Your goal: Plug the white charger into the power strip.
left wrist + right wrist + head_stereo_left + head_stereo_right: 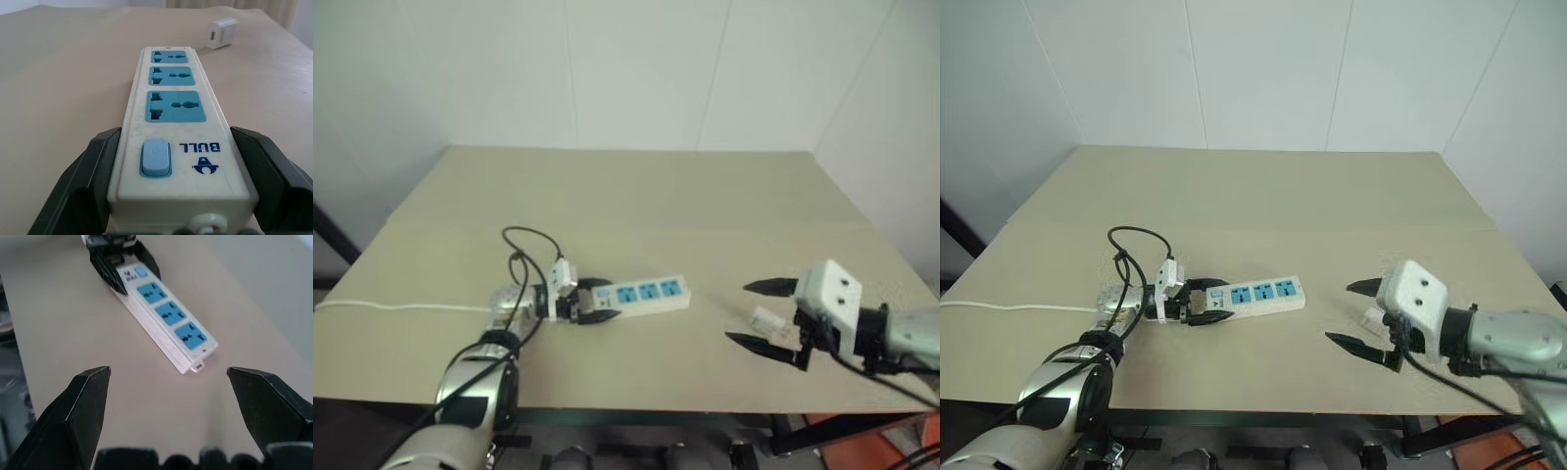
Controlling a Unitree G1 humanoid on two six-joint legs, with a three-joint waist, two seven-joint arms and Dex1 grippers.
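Observation:
My left gripper will keep the power strip (651,295) flat and in place when I push the white charger in, because its fingers are wrapped around the power strip's switch end (603,298).
The power strip (651,293) is a long white bar with three blue sockets, lying flat on the tan table (636,196) just left of centre. My left gripper (599,300) is shut on its switch end, one black finger (90,181) against each long side. The white charger (767,320) is a small cube lying on the table to the right, past the strip's far end (221,33). My right gripper (739,312) hangs open over that spot, its fingers pointing toward the strip, with nothing between them in the right wrist view.
A thin white cord (401,306) runs from the strip's switch end to the table's left edge. A black cable loop (533,240) arches above my left wrist. The table's front edge (636,406) lies close below both grippers, and white walls stand behind.

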